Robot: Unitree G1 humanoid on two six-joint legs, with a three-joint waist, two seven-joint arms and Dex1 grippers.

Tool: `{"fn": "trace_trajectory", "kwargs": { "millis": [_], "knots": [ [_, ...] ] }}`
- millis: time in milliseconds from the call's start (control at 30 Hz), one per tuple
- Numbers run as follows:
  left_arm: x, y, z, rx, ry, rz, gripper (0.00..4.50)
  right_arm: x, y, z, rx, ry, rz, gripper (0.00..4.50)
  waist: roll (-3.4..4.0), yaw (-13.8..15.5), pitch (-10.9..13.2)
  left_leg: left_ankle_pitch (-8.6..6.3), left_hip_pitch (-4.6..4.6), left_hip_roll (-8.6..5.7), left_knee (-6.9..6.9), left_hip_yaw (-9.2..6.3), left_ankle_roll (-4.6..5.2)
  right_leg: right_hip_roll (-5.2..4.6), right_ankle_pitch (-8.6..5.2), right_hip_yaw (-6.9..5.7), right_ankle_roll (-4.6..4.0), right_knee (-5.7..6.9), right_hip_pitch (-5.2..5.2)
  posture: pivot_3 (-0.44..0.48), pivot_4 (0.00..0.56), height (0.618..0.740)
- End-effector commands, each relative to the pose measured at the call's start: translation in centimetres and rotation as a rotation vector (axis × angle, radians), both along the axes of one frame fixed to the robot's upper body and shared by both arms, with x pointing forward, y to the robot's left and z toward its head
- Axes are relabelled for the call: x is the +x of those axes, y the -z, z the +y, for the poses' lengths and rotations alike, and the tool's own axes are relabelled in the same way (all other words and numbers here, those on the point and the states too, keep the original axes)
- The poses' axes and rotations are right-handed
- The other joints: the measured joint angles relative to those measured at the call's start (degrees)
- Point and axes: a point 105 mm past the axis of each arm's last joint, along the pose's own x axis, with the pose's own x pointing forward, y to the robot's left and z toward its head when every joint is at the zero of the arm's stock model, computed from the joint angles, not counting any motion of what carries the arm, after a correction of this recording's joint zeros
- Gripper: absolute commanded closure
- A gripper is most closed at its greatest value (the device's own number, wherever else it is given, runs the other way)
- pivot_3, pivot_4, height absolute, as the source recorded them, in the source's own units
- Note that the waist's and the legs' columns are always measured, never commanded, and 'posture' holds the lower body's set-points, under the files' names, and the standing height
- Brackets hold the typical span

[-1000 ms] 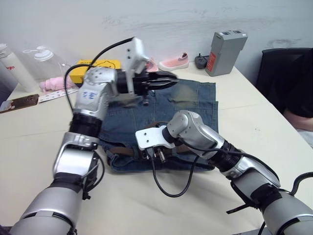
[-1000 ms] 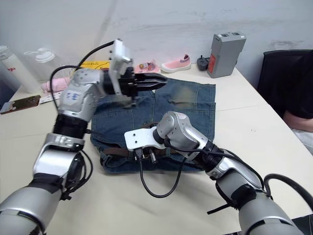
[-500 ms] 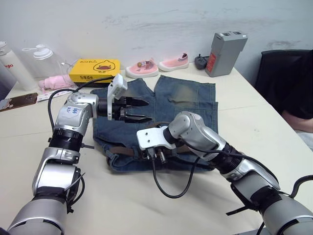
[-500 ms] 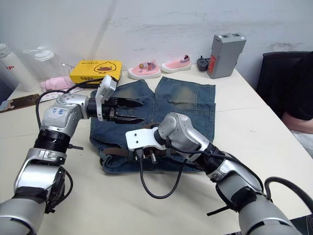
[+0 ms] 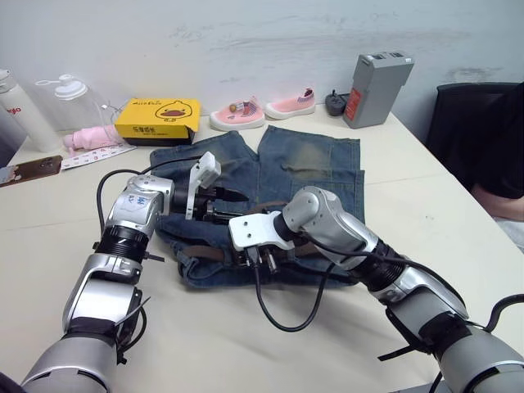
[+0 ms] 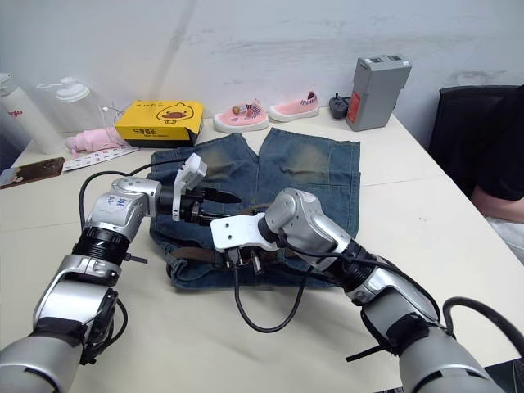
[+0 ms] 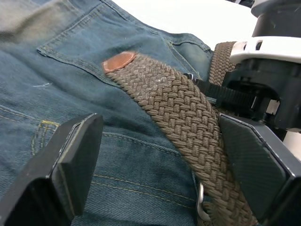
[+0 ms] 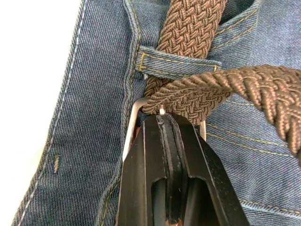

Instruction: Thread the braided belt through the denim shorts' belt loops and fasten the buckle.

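Observation:
The strap [image 7: 183,122] will stick out and keep its shape when I lift it, because the tightly braided end runs straight to its leather tip [image 7: 119,61].
The denim shorts [image 5: 315,168] lie flat on the table, waistband toward me. The braided belt [image 7: 175,110] runs along the waistband and passes under a belt loop [image 8: 178,65]. Its silver buckle [image 8: 132,117] lies on the denim just below that loop. My right gripper [image 8: 163,123] is shut, its tips resting on the buckle where the strap crosses it. My left gripper [image 7: 160,134] hangs open low over the waistband, one finger on each side of the strap, close to the right gripper [image 5: 257,259].
At the back of the table stand a yellow box [image 5: 158,119], small pink shoes [image 5: 266,110], a grey device [image 5: 378,88] and bottles [image 5: 70,98]. A phone [image 5: 33,169] lies far left. A black chair [image 5: 479,131] stands at the right. A black cable [image 5: 286,315] loops toward the front.
My left arm came down from high over the shorts' legs to the waistband, and its gripper opened wide. The right gripper stayed at the buckle.

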Motion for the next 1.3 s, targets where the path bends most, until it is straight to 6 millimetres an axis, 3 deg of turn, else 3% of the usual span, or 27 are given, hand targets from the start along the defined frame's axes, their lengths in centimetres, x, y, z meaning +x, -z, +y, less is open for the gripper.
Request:
{"fn": "trace_trajectory", "kwargs": {
  "millis": [33, 100, 267, 567, 733, 833, 900, 933, 967, 1000, 1300],
  "knots": [
    [-0.6, -0.5, -0.5, -0.002, 0.043, -0.014, 0.77, -2.9, 7.6, -2.2, -0.199, 0.04, 0.249, 4.5, 0.0, 0.0, 0.0, 0.0, 0.0, 0.0, 0.0, 0.0, 0.0, 0.0, 0.0, 0.0, 0.0, 0.0, 0.0, 0.0, 0.15, 0.624],
    [-0.7, -0.5, -0.7, -0.012, 0.048, -0.005, 1.51, -2.8, 7.6, -2.1, -0.196, 0.042, 0.247, 4.5, 0.0, 0.0, 0.0, 0.0, 0.0, 0.01, 0.0, 0.0, 0.0, 0.0, 0.0, 0.0, 0.0, 0.0, 0.0, 0.0, 0.15, 0.624],
    [-0.9, -0.3, -1.1, -0.006, 0.055, -0.002, 3.85, -2.7, 7.5, -2.0, -0.19, 0.045, 0.244, 4.5, 0.02, -0.1, 0.0, 0.0, 0.0, 0.03, 0.0, 0.0, 0.0, 0.01, 0.0, 0.0, 0.0, -0.01, -0.01, 0.0, 0.15, 0.624],
    [-0.6, -0.4, -1.4, -0.001, 0.028, -0.027, 3.85, -2.5, 7.5, -1.8, -0.178, 0.054, 0.238, 4.5, 0.05, -0.1, 0.0, -0.01, 0.01, 0.14, -0.01, 0.0, -0.03, -0.01, 0.0, 0.01, 0.0, -0.03, -0.03, 0.0, 0.15, 0.624],
    [0.1, -1.0, -0.3, -0.009, -0.026, -0.031, 3.85, -2.5, 7.5, -1.8, -0.179, 0.053, 0.232, 4.5, 0.07, -0.2, 0.1, -0.02, 0.02, 0.16, -0.02, 0.0, -0.05, 0.0, 0.0, 0.0, 0.0, -0.03, -0.04, 0.0, 0.15, 0.624],
    [0.4, -1.7, 0.6, -0.037, -0.052, 0.0, 3.17, -2.4, 7.6, -1.8, -0.179, 0.054, 0.228, 4.5, 0.05, -0.2, 0.1, -0.02, 0.03, 0.17, -0.02, 0.0, -0.05, 0.01, 0.0, 0.01, 0.0, -0.04, -0.05, 0.0, 0.15, 0.624],
    [0.2, -1.6, 0.6, -0.037, -0.037, 0.032, 2.34, -2.4, 7.7, -1.8, -0.178, 0.055, 0.227, 4.5, 0.05, -0.2, 0.1, -0.02, 0.03, 0.17, -0.02, -0.01, -0.05, 0.04, 0.0, 0.0, 0.0, -0.04, -0.05, 0.0, 0.15, 0.624],
    [0.1, -1.6, 0.6, -0.042, -0.028, 0.058, 1.6, -2.4, 7.7, -1.7, -0.177, 0.056, 0.226, 4.5, 0.05, -0.2, 0.1, -0.02, 0.04, 0.16, -0.04, -0.01, -0.06, 0.05, 0.0, 0.0, 0.0, -0.04, -0.05, 0.0, 0.15, 0.624],
    [-0.1, -1.5, 0.5, -0.049, -0.021, 0.079, 1.5, -2.4, 7.7, -1.7, -0.177, 0.057, 0.225, 4.5, 0.05, -0.1, 0.1, -0.02, 0.05, 0.16, -0.04, -0.01, -0.06, 0.05, 0.0, 0.0, 0.0, -0.04, -0.05, 0.0, 0.15, 0.624],
    [-0.2, -1.5, 0.4, -0.061, -0.011, 0.11, 1.11, -2.5, 7.7, -1.7, -0.175, 0.057, 0.225, 4.5, 0.05, -0.1, 0.1, -0.02, 0.06, 0.16, -0.04, -0.01, -0.06, 0.06, 0.0, 0.0, 0.0, -0.03, -0.05, 0.0, 0.15, 0.624],
    [-1.0, 1.0, -0.8, -0.049, 0.05, 0.29, 0.99, -2.5, 7.6, -1.5, -0.161, 0.067, 0.218, 4.5, 0.05, -0.2, 0.1, -0.19, 0.25, 0.2, -0.11, -0.01, 0.15, 0.24, 0.0, 0.02, 0.0, 0.0, 0.02, 0.0, 0.15, 0.624]
  ]
}}
